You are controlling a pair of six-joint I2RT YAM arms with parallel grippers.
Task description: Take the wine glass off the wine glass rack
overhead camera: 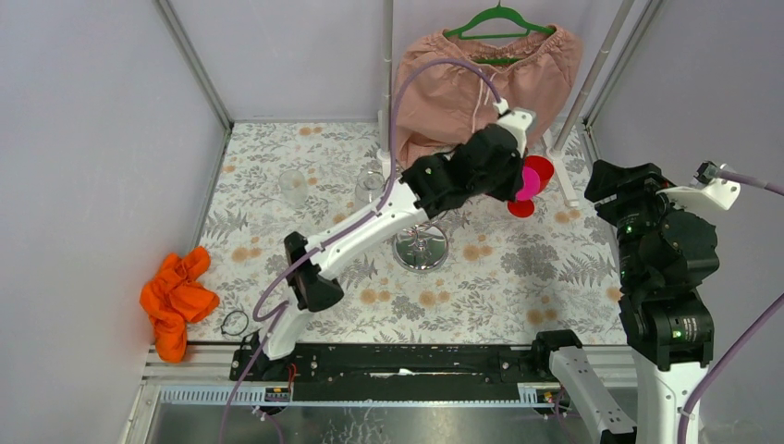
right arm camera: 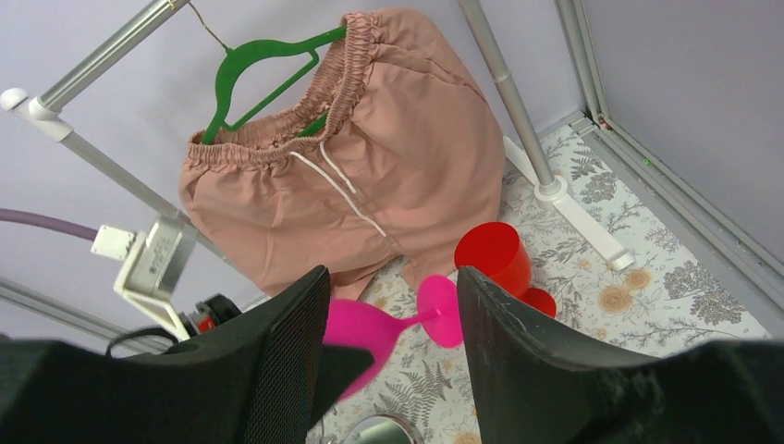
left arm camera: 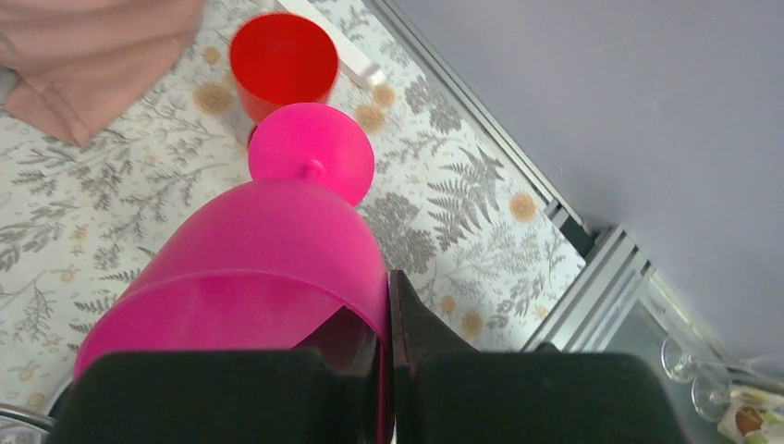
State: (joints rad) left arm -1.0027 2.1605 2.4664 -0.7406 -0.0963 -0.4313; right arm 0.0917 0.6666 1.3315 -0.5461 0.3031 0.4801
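The pink wine glass's foot points clear of my left gripper, so I should keep going to the open cloth (overhead camera: 475,277) next to the rack's base until the glass's foot rests.
A pink plastic wine glass (overhead camera: 529,182) hangs on its side in the air, foot pointing away from my left gripper (overhead camera: 507,176). That gripper (left arm camera: 386,370) is shut on the rim wall of the glass's bowl (left arm camera: 277,250). The wine glass rack (overhead camera: 421,248) shows its round chrome base on the floral cloth, left of the glass and below my left arm; the arm hides its top loops. My right gripper (right arm camera: 390,277) stands open and empty, raised at the right (overhead camera: 606,180), with the pink glass (right arm camera: 388,324) seen between its fingers, farther off.
A red wine glass (overhead camera: 538,171) stands on the cloth just beyond the pink one. Two clear glasses (overhead camera: 294,185) (overhead camera: 370,190) stand at the back left. Pink shorts on a green hanger (overhead camera: 490,69) hang from a white stand (overhead camera: 566,171). An orange cloth (overhead camera: 176,301) lies at the left edge.
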